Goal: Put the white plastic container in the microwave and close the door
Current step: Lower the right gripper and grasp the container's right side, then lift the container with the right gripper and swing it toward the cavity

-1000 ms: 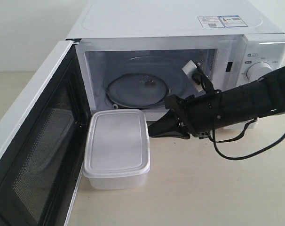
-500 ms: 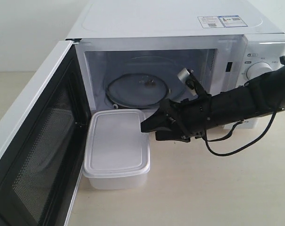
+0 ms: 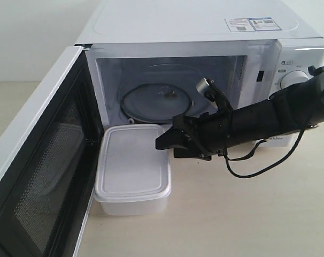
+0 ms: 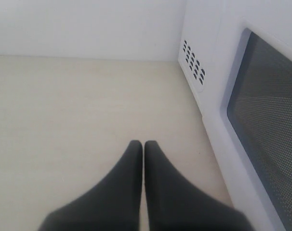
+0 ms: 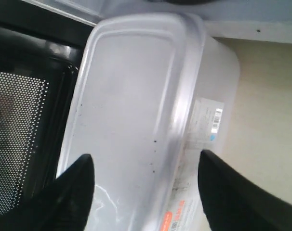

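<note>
My gripper will lift the white plastic container (image 3: 134, 208) with its lid still shut, because the lid's edge (image 3: 133, 196) sits flush over the container's sides.
The white plastic container (image 3: 132, 166) stands lidded on the table just in front of the microwave (image 3: 194, 21), whose door (image 3: 39, 171) is swung wide open to the left. My right gripper (image 3: 164, 145) is open and hovers over the container's right rim. In the right wrist view the container (image 5: 131, 96) fills the frame, with the right gripper (image 5: 145, 161) straddling its edge: one finger above the lid, the other beside the labelled side wall. The left gripper (image 4: 143, 143) is shut and empty, low over the table beside the door's outer face (image 4: 266, 120); the exterior view does not show it.
Inside the cavity lies a glass turntable (image 3: 156, 99). A round dial (image 3: 293, 80) sits on the right panel behind my right arm. A black cable (image 3: 253, 168) hangs under that arm. The door's mesh inner face (image 5: 20, 120) is close beside the container.
The right gripper has opened and travelled left from beside the container to over its right rim. Container, door and left gripper show no movement.
</note>
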`<state>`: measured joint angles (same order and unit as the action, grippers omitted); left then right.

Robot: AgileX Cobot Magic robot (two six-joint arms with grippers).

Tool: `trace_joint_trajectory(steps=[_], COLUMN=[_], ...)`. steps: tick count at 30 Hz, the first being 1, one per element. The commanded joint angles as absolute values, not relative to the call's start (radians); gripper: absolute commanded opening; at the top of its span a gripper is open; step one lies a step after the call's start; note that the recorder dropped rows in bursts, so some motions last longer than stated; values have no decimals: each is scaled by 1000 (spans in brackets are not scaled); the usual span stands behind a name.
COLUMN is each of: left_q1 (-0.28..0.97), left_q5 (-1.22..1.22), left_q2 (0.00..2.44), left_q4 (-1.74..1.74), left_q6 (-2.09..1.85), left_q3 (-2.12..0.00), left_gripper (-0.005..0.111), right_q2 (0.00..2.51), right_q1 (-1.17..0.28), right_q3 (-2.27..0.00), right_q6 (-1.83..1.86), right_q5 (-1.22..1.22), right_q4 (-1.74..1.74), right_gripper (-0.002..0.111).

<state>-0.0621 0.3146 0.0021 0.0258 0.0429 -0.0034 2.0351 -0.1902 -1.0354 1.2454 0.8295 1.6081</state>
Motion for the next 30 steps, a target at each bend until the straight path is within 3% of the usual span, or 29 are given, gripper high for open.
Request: trace_joint_trajectory(steps=[1, 18, 23, 30], left_q1=[-60, -60, -60, -60], left_q5=[315, 315, 315, 315], left_q2=[0, 0, 0, 0], left_q4=[25, 25, 25, 25], left_q6=[52, 52, 52, 52], left_q3=[0, 0, 0, 0], left_gripper=[4, 4, 4, 4], right_q2=[2037, 2155, 2155, 2155], right_q1=[-197, -222, -222, -222], right_q3=[-1041, -1120, -1120, -1120], right_q6=[1243, 1237, 1193, 1184], right_q5=[810, 864, 868, 891], right_q4=[1620, 1670, 1619, 1581], right_gripper=[59, 59, 43, 43])
